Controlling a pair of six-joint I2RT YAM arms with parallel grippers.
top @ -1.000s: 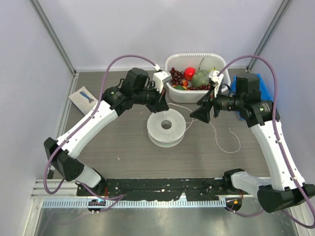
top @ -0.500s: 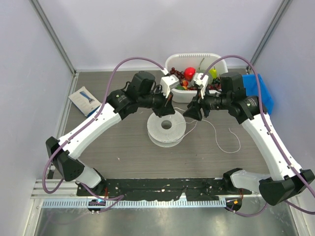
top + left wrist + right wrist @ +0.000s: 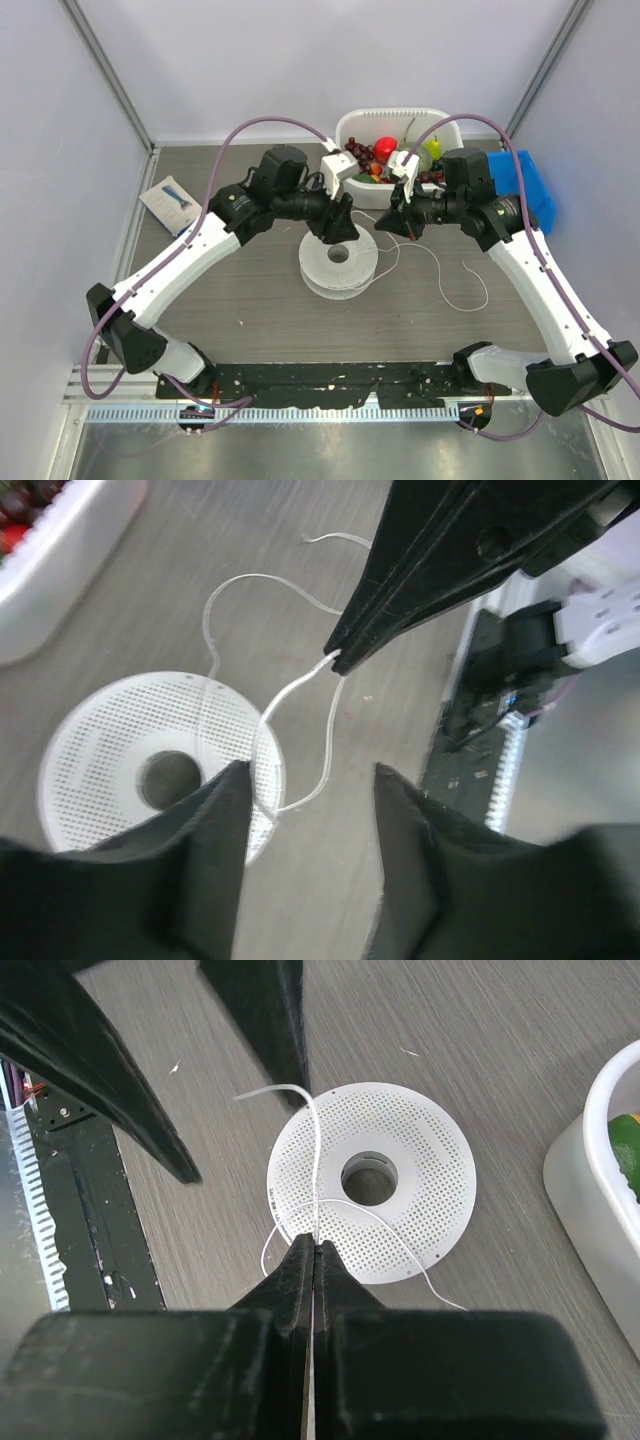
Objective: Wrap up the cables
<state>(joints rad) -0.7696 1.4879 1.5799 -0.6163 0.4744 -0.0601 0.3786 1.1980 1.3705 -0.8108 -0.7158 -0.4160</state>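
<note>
I should take the cable's loose end with my left gripper before my right gripper opens. My right gripper is pinching the cable with its loose end (image 3: 246, 1094) curving toward my left gripper.
The cable (image 3: 470, 290) is a thin white cord that trails over the table right of the white perforated spool (image 3: 340, 270). My right gripper (image 3: 313, 1242) is shut on the cable (image 3: 312, 1160) just off the spool's (image 3: 430, 1150) right side, toward the back. In the top view the right gripper (image 3: 382, 222) hangs at the spool's upper right. The left wrist view shows those black tips (image 3: 335, 660) pinching the cord (image 3: 300, 685). My left gripper (image 3: 312, 770) is open, nothing between its fingers, beside the spool (image 3: 110, 730). From above, the left gripper (image 3: 340, 225) hovers over the spool's far edge.
A white tub (image 3: 345, 130) of fruit stands behind the spool, close to both grippers. A blue box (image 3: 535, 190) lies at the right wall. A white packet (image 3: 172, 200) lies at the left. A black strip (image 3: 330, 375) runs along the near edge.
The right gripper moved left toward the spool and shut on the cable. The left gripper, shut before, has opened and let go.
</note>
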